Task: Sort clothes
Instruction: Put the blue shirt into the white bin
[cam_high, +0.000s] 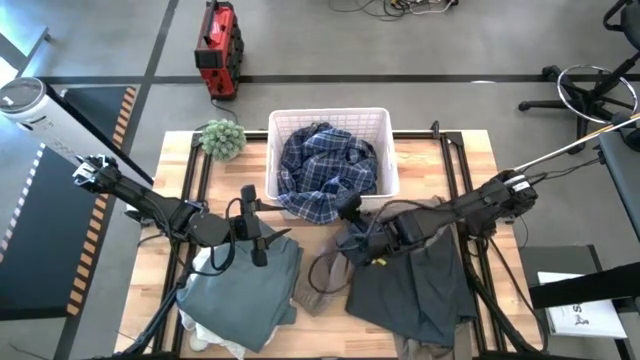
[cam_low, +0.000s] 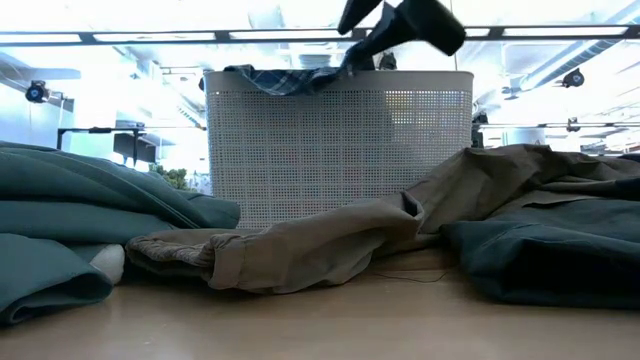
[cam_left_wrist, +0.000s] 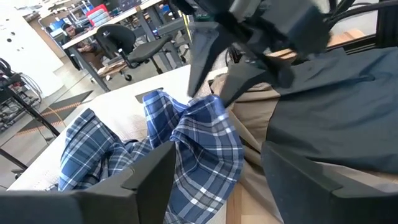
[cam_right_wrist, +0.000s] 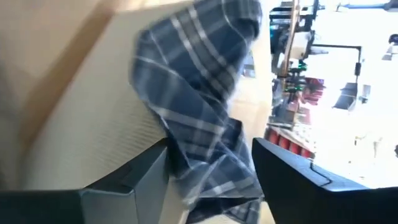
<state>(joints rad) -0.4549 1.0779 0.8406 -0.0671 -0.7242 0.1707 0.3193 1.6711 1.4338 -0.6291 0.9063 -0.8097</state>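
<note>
A fold of the plaid shirt (cam_high: 315, 207) is hanging over the white bin's near rim. Next, my right gripper lifts that fold inside and presses the plaid shirt down (cam_high: 325, 158).
The blue-white plaid shirt (cam_high: 325, 165) lies in the white bin (cam_high: 385, 150), and one fold hangs over the bin's near rim (cam_left_wrist: 186, 143). My right gripper (cam_high: 348, 212) is open at that rim, its fingers on either side of the hanging fold (cam_right_wrist: 199, 106). My left gripper (cam_high: 258, 225) is open and empty above the far edge of the grey-green piece (cam_high: 240, 285). That piece lies on a white piece (cam_high: 205, 335). The tan piece (cam_high: 320, 280) and the dark grey piece (cam_high: 410, 290) lie flat on the table's near right. My right gripper stands open around the plaid shirt's fold (cam_right_wrist: 205, 155) that hangs over the bin's near wall. The fingers come from the table's right side, slanting down. I cannot tell whether a finger touches the cloth.
A small green spiky plant (cam_high: 222, 138) stands left of the bin at the table's far edge. In the low view the bin (cam_low: 340, 140) stands behind the tan piece (cam_low: 300, 245), with grey-green cloth (cam_low: 70, 220) left and dark grey cloth (cam_low: 550, 250) right.
</note>
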